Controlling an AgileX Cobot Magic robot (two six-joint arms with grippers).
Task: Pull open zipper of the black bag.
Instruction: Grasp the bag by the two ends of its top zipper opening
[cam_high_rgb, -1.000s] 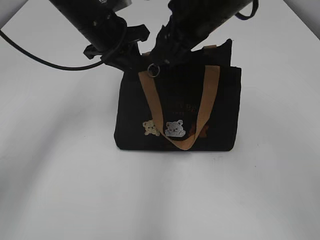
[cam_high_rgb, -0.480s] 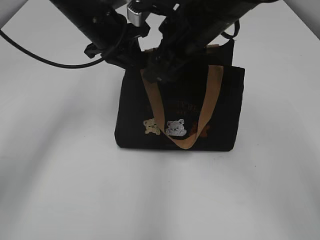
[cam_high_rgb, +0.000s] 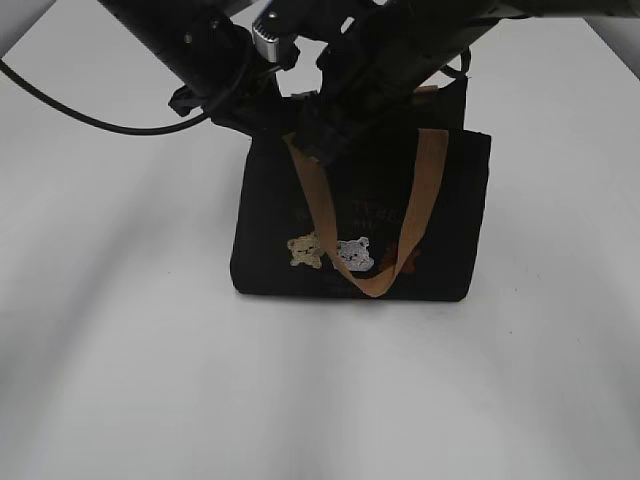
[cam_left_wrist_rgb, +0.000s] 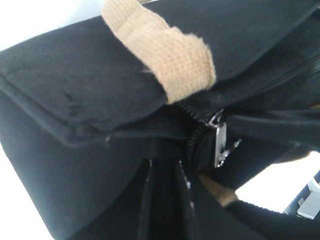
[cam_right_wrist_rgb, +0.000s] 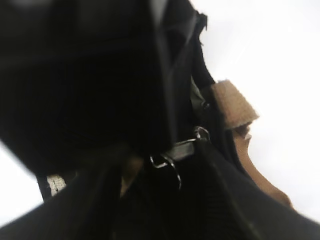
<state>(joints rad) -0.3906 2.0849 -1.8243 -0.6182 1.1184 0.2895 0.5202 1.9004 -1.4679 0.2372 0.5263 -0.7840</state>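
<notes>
The silver pull tab (cam_right_wrist_rgb: 181, 150) is crosswise and off-centre at the right gripper's open fingers, so the robot should centre those fingers around the tab (cam_right_wrist_rgb: 175, 153) and close them before it pulls.
The black bag (cam_high_rgb: 360, 225) stands upright mid-table, its tan handle (cam_high_rgb: 415, 200) hanging down the front. My left gripper (cam_high_rgb: 255, 112) is at the bag's top left corner, shut on a fold of its black fabric (cam_left_wrist_rgb: 100, 100); its jaws (cam_left_wrist_rgb: 165, 167) show only a thin gap. The zipper's silver pull tab (cam_left_wrist_rgb: 219, 142) hangs just right of them. My right gripper (cam_high_rgb: 318, 140) presses on the top edge beside the left one. In the right wrist view its dark fingers stand apart, with the pull tab and its ring (cam_right_wrist_rgb: 175, 152) between them.
The white table (cam_high_rgb: 120, 350) surrounds the bag. A black cable (cam_high_rgb: 80, 118) trails off to the left in front of the left arm. Bear patches (cam_high_rgb: 330, 250) sit low on the bag's front. Both arms crowd the space above the bag's top edge.
My right gripper has come down onto the bag's top edge, covering the silver ring that showed there a second ago. The bag has shifted slightly. The left gripper has kept its hold.
</notes>
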